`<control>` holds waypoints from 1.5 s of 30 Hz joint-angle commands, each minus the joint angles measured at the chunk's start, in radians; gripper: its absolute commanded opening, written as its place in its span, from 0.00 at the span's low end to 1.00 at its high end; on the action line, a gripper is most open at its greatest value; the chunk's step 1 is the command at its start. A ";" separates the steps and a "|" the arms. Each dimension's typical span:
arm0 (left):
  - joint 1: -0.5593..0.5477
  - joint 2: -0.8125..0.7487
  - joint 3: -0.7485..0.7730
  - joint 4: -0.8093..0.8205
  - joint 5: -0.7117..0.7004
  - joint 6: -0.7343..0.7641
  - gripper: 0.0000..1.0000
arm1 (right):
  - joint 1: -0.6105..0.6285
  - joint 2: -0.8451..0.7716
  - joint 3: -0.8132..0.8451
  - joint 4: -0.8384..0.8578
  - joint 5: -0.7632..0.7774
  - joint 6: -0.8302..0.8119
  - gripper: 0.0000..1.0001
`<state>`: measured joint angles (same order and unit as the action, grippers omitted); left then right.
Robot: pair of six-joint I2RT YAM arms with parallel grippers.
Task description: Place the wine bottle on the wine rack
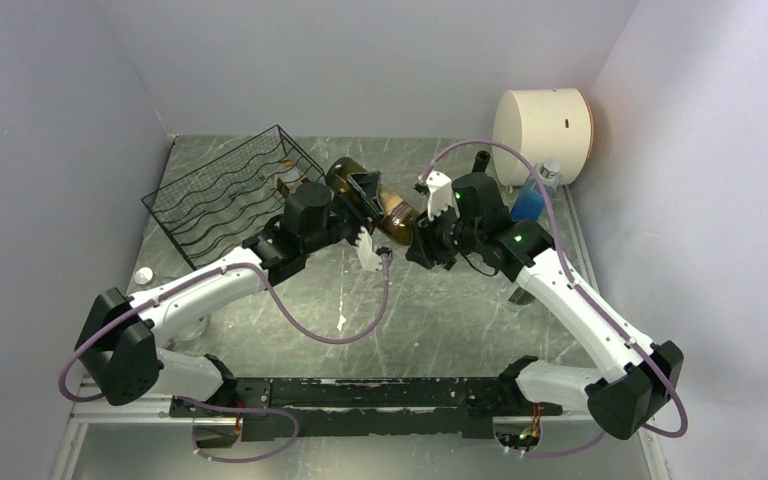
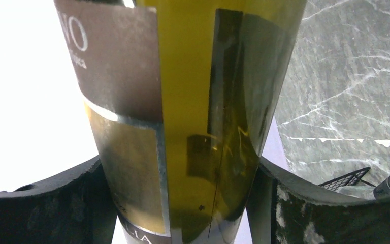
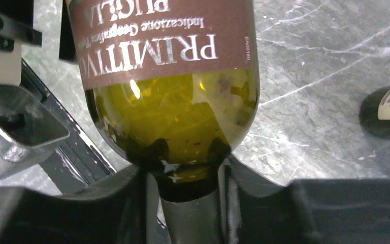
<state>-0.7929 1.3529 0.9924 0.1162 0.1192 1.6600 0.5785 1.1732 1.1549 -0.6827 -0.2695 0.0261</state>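
Observation:
My left gripper holds the wine bottle's body [image 1: 345,173], the end meant for the wine rack. It should open, and my right gripper should carry the bottle by its neck [image 3: 188,191].
The wine bottle [image 1: 343,177] is olive-green glass with a brown label and hangs above the table between my two arms, lying almost level. My left gripper [image 1: 365,215] is shut on its body; in the left wrist view the black fingers [image 2: 310,203] press both sides of the glass [image 2: 193,127]. My right gripper [image 1: 415,237] is shut on the neck, its pads [image 3: 264,203] against the foil just below the shoulder [image 3: 183,117]. The black wire wine rack [image 1: 222,198] stands on the table at the back left, just left of the bottle's base.
A second dark bottle [image 3: 386,114] stands on the marble table right of the held one. A cream cylinder [image 1: 542,122] and a blue spray bottle [image 1: 530,203] stand at the back right. A small white cap [image 1: 143,275] lies near the left wall.

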 commanded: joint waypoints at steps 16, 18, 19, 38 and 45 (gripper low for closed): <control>-0.014 -0.090 -0.056 0.353 0.081 -0.246 0.98 | 0.003 -0.098 0.030 0.114 0.183 0.078 0.00; -0.014 -0.095 -0.080 0.380 0.068 -0.311 0.97 | 0.003 -0.113 0.027 0.131 0.226 0.104 0.00; -0.014 -0.096 -0.087 0.385 0.056 -0.347 0.98 | 0.004 -0.120 0.024 0.141 0.257 0.118 0.00; 0.004 -0.186 0.117 -0.139 -0.575 -1.714 0.98 | 0.006 -0.112 -0.215 0.303 0.102 0.249 0.00; 0.004 -0.265 0.198 -0.349 -0.415 -1.757 0.98 | 0.114 -0.093 -0.333 0.407 0.108 0.335 0.00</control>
<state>-0.7921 1.1252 1.1248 -0.0574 -0.3584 0.0010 0.6197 1.0843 0.8295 -0.4721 -0.1547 0.3069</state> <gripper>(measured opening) 0.975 0.374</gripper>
